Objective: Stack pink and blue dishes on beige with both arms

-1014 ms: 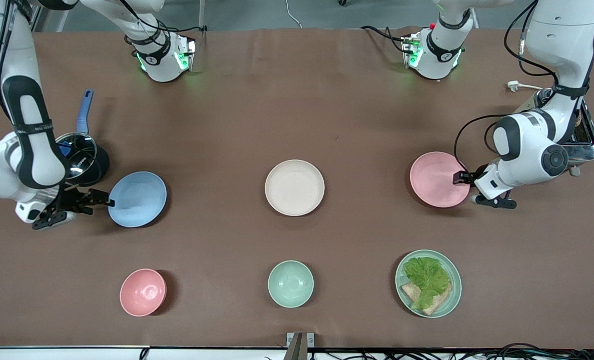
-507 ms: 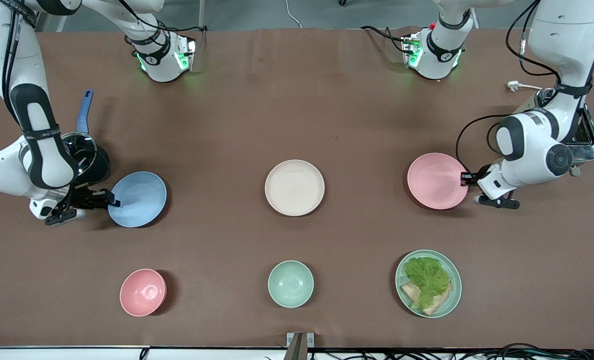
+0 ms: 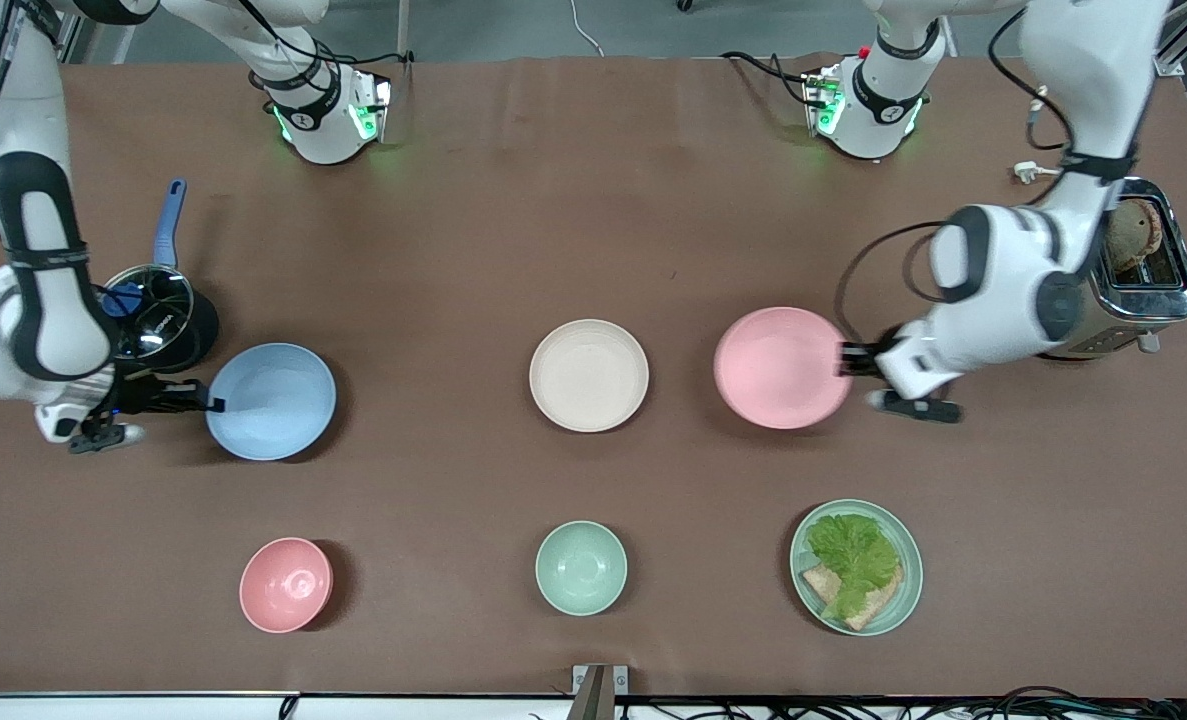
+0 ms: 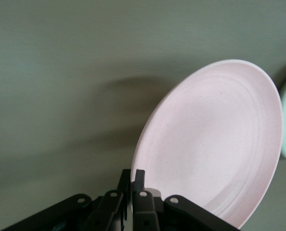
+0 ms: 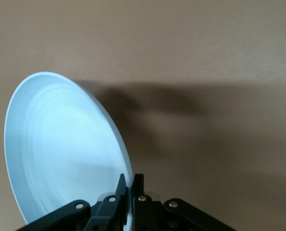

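My left gripper should lower the pink plate [image 3: 782, 367] first while my right gripper waits, since the blue and pink plates would come together over the beige plate [image 3: 589, 374].
The pale pink plate [image 3: 779, 367] hangs above the table beside the beige plate [image 3: 589, 375], toward the left arm's end. My left gripper [image 3: 843, 358] is shut on its rim; the wrist view shows the pink plate [image 4: 215, 144] pinched at the left gripper [image 4: 133, 175]. The light blue plate [image 3: 271, 400] is lifted near the right arm's end of the table, with my right gripper [image 3: 215, 403] shut on its rim. The right wrist view shows the blue plate [image 5: 61, 149] clamped in the right gripper [image 5: 132, 179]. The beige plate lies bare at the table's middle.
A small pink bowl [image 3: 285, 584], a mint-green bowl [image 3: 581, 567] and a mint-green plate with lettuce and bread [image 3: 856, 566] stand nearer the front camera. A lidded pot with blue handle [image 3: 158, 300] sits by the right arm. A toaster [image 3: 1143, 270] stands by the left arm.
The left gripper has carried the pink plate a good way toward the beige plate. The right gripper has lifted the blue plate slightly, shifting it little.
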Robot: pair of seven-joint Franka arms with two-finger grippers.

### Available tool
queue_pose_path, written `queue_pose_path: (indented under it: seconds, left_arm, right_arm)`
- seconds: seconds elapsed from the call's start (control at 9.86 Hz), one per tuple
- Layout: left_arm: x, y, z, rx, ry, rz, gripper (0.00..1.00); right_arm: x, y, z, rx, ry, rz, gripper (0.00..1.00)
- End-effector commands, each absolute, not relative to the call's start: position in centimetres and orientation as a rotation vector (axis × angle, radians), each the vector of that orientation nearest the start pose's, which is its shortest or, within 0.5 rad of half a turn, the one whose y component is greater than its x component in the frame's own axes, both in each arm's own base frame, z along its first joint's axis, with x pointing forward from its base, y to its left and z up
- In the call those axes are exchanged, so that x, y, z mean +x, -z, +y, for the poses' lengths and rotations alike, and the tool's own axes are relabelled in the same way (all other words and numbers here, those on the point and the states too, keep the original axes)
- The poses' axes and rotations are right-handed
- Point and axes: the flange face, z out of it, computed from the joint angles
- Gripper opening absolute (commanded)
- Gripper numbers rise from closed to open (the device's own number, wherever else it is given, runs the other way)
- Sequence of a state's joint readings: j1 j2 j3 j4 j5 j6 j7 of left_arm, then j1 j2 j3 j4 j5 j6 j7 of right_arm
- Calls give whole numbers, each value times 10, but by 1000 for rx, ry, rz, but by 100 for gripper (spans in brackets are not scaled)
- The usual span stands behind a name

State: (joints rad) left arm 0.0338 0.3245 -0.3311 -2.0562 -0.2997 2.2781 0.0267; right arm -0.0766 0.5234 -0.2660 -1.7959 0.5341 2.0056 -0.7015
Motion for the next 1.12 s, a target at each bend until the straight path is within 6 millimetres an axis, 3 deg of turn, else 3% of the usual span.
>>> queue_pose_path:
  seconds: [0.0,0.2,0.3,0.41,0.61,0.71,0.81,0.91,1.01]
  left_arm:
    - [556,-258,-260,-3501,-382,6,0]
    - [547,-239,-323,-3504,-315,-131,1]
    - [542,-223,-347,-3492,-304,-165,1]
    - [536,-211,-367,-3484,-308,-200,1]
    - [522,-196,-395,-3458,-251,-252,3]
    - [514,-197,-407,-3452,-246,-284,15]
    - [513,-201,-412,-3452,-240,-319,40]
    - [525,-214,-413,-3471,-193,-325,99]
    - [524,-228,-410,-3457,-166,-303,100]
  right_arm:
    - [633,-337,-168,-2769,-216,-19,0]
    - [645,-383,-135,-2777,-196,23,1]
    - [647,-400,-109,-2780,-203,87,0]
    - [649,-413,-85,-2784,-202,123,0]
    - [651,-426,-14,-2802,-250,205,1]
    - [650,-424,24,-2817,-266,222,1]
    - [647,-420,58,-2815,-258,248,1]
    - [642,-414,88,-2806,-259,262,1]
    - [638,-412,114,-2798,-271,268,1]
